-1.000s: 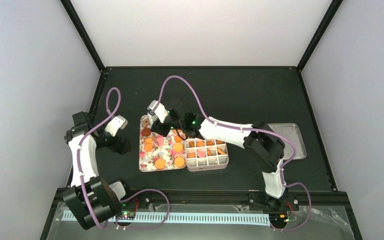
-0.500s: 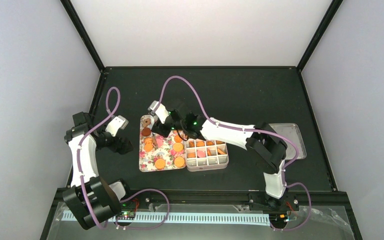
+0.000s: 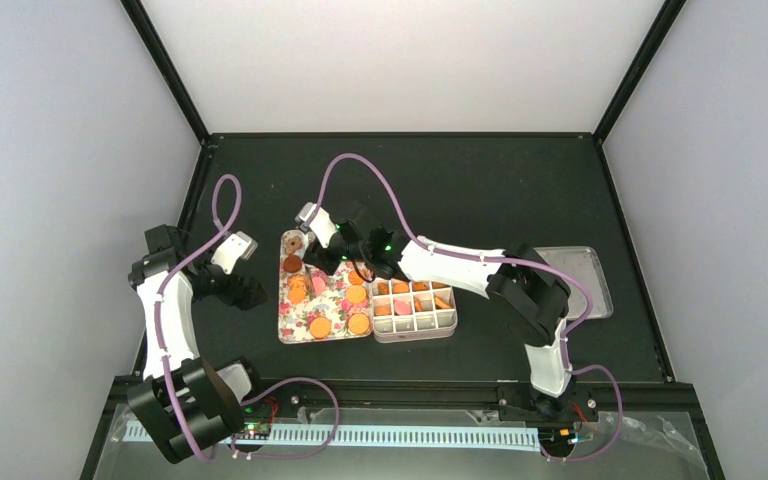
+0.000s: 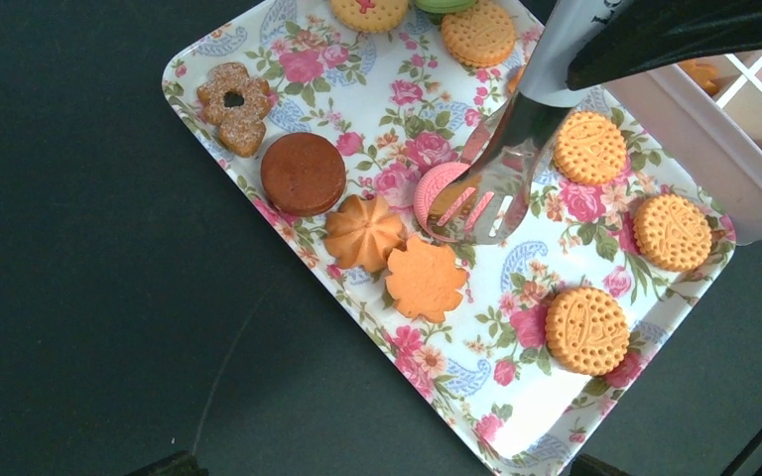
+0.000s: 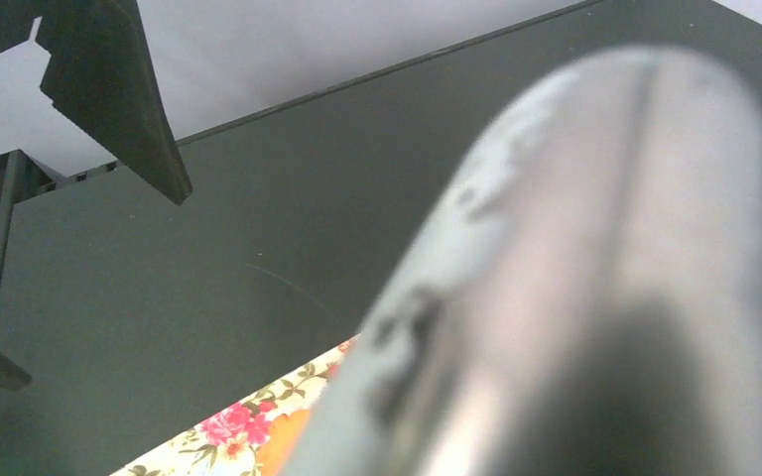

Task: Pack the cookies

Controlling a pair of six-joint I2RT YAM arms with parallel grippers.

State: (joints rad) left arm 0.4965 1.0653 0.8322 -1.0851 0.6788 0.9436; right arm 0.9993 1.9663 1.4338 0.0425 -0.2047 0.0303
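Observation:
The tongs (image 5: pixel 585 238) are at a slant in my right gripper above the pink cookie, so I should raise them clear and move my left gripper to the tongs' slotted end (image 4: pixel 483 206).
The cookies (image 4: pixel 587 329) lie scattered on a flowered tray (image 3: pixel 300 322): orange rounds, a brown one (image 4: pixel 303 174), and a pink one (image 4: pixel 435 188). My right gripper (image 3: pixel 345 250) hangs over the tray's far end, shut on metal tongs (image 4: pixel 501 178). The slotted tips of the tongs straddle the pink cookie. In the right wrist view the tongs (image 5: pixel 575 278) are a blur that fills much of the frame. My left gripper (image 3: pixel 248 292) hovers open just left of the tray with nothing in it. Only its fingertips (image 4: pixel 169 464) show at the bottom of the left wrist view.
A white divided box (image 3: pixel 416 322) sits against the tray's right side, with several cookies in its far compartments. A grey metal lid (image 3: pixel 585 270) lies at the table's right edge. Black frame rails border the mat.
The right gripper with the tongs has stayed in place over the tray's far end. The left arm has stayed put.

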